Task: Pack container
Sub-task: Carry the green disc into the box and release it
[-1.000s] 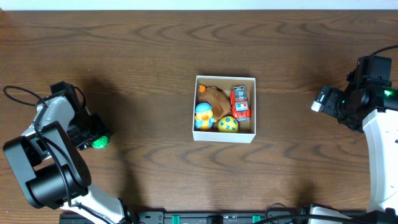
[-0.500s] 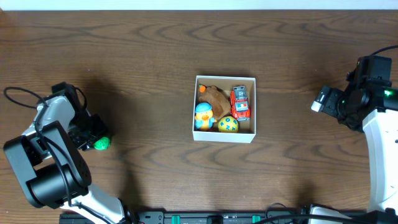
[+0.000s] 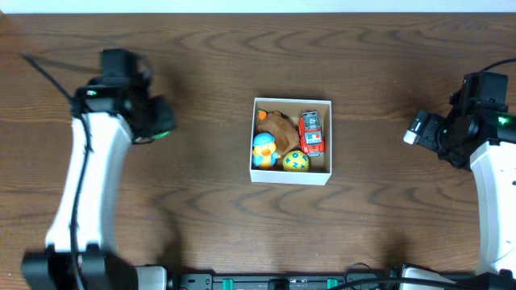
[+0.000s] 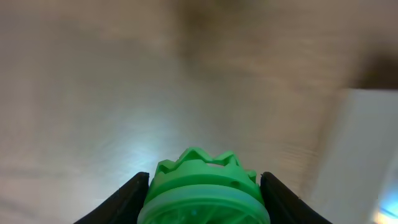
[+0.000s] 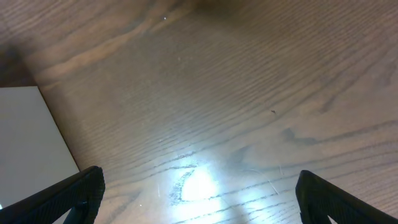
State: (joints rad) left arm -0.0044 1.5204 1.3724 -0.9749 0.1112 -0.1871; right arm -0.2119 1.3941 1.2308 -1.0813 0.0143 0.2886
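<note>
The path from the green toy (image 3: 161,134) to the open container is free, so my left gripper should go on carrying the toy until it hangs next to the duck.
The container (image 3: 291,177), a small white-walled box with a tan inside, stands at the table's middle. It holds a brown toy, a blue-and-yellow duck, a red car and a yellow-green ball. My left gripper (image 3: 158,122) is shut on a green toy (image 4: 203,193) and holds it left of the container, above the table. The container's white wall shows blurred at the right of the left wrist view (image 4: 367,143). My right gripper (image 3: 419,129) is open and empty at the far right; its fingers (image 5: 199,199) spread over bare wood.
The dark wood table (image 3: 201,217) stretches all round the container. The container's white wall also shows at the left edge of the right wrist view (image 5: 28,149).
My left arm has lifted the green toy off the table and swung it up and to the right, toward the container. The right arm has not moved.
</note>
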